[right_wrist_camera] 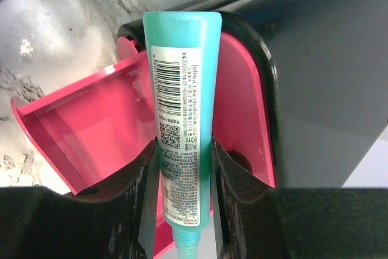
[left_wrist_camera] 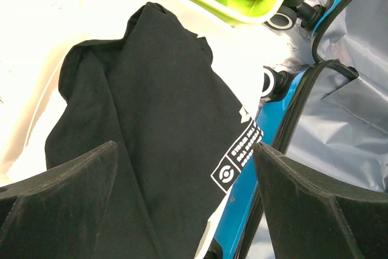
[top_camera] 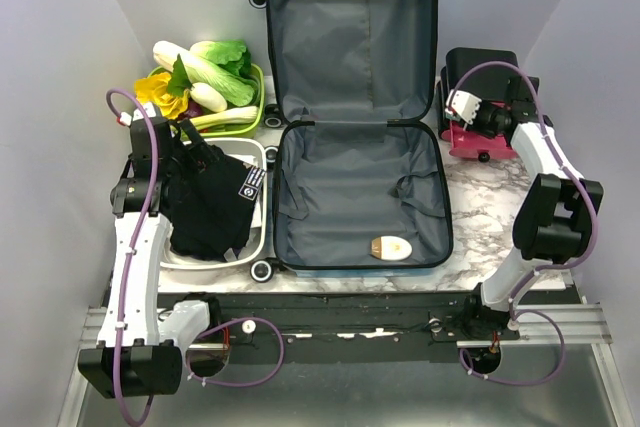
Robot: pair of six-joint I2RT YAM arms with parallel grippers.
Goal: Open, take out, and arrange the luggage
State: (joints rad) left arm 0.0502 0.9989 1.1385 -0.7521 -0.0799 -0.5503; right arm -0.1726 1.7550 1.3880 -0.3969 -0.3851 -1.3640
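The pink drawer is open and empty under the teal tube (right_wrist_camera: 182, 89), so the robot's right gripper should go on lowering the tube until it can let go of it inside the drawer (right_wrist_camera: 100, 130).
The luggage (top_camera: 355, 77) lies wide open in the middle of the table, its dark grey lining facing up. Its blue shell (left_wrist_camera: 267, 131) shows in the left wrist view. A small oval white-and-brown item (top_camera: 390, 248) rests in the near half. My left gripper (left_wrist_camera: 185, 150) hangs open above a black garment (left_wrist_camera: 145, 119), which lies in a white tray (top_camera: 262, 162) left of the luggage. My right gripper (right_wrist_camera: 185, 144) is shut on a teal tube (right_wrist_camera: 179, 89), holding it over an open pink drawer (right_wrist_camera: 85, 125).
A black box (top_camera: 480, 67) holding the pink drawer stands right of the luggage on the marble top. At the back left, a green basket (top_camera: 255, 112) holds toy vegetables. Grey walls close in on both sides.
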